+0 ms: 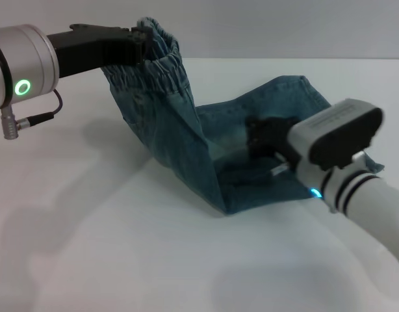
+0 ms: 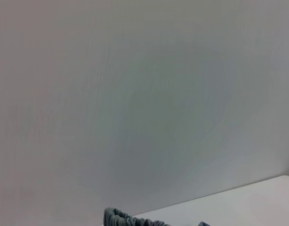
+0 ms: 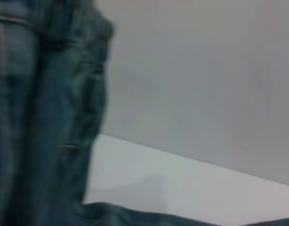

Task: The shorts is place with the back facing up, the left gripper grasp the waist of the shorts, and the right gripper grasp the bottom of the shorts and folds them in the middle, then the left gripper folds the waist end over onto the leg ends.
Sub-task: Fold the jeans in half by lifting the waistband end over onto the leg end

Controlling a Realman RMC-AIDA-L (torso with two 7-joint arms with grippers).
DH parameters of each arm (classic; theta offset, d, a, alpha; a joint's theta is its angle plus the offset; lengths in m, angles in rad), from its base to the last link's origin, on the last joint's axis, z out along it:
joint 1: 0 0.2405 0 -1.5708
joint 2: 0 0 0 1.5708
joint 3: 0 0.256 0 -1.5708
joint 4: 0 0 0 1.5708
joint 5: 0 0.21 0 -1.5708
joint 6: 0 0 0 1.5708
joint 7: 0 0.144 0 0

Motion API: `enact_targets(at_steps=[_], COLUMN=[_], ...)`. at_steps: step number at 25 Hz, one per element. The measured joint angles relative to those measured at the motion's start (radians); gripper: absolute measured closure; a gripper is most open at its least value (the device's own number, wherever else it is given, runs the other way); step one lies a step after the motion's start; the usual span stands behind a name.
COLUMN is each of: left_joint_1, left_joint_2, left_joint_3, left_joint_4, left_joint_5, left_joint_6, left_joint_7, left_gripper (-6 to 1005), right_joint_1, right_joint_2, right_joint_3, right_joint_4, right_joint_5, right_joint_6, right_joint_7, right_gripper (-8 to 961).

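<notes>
My right gripper should move in toward the raised part of the jeans next while my left gripper keeps the waist up, because the waist is still in the air and has yet to be laid over the leg part point(image 1: 229, 127).
The blue-green denim shorts point(image 1: 186, 143) are half lifted. My left gripper point(image 1: 142, 44), a black claw on a silver arm with a green light, is shut on the gathered waist point(image 1: 162, 68) and holds it high at the back left. From there the denim hangs down to a fold on the table point(image 1: 220, 203). The leg part lies flat to the right, and its leg ends point(image 1: 320, 97) are partly hidden behind my right arm. My right gripper point(image 1: 263, 140) hovers low over the flat denim. The left wrist view catches a strip of waistband point(image 2: 120, 219). Hanging denim point(image 3: 41, 117) fills one side of the right wrist view.
A white table point(image 1: 108, 247) lies under everything, with bare surface in front and to the left. A plain grey wall point(image 2: 144, 94) stands behind it. My right arm's white and black housing point(image 1: 336, 140) hangs over the right part of the shorts.
</notes>
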Motion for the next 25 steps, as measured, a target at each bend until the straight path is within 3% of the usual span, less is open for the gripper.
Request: enact_targets(at_steps=[5, 25], left_joint_1=[0.0, -0.008], left_joint_2=[0.001, 0.002], left_joint_3=[0.011, 0.009], left_joint_4=[0.0, -0.016], left_joint_5=[-0.001, -0.011], left_joint_6=[0.009, 0.009], left_joint_7=[0.002, 0.011], left_gripper=[982, 983], right_joint_1=[-0.05, -0.046], right_joint_2=[0.009, 0.015], right_joint_3=[0.058, 0.113], right_joint_4=[-0.004, -0.04], right_joint_5=[-0.108, -0.104], right_joint_6=[-0.068, -0.063], right_joint_7=[-0.001, 0.006], right_gripper=[907, 896])
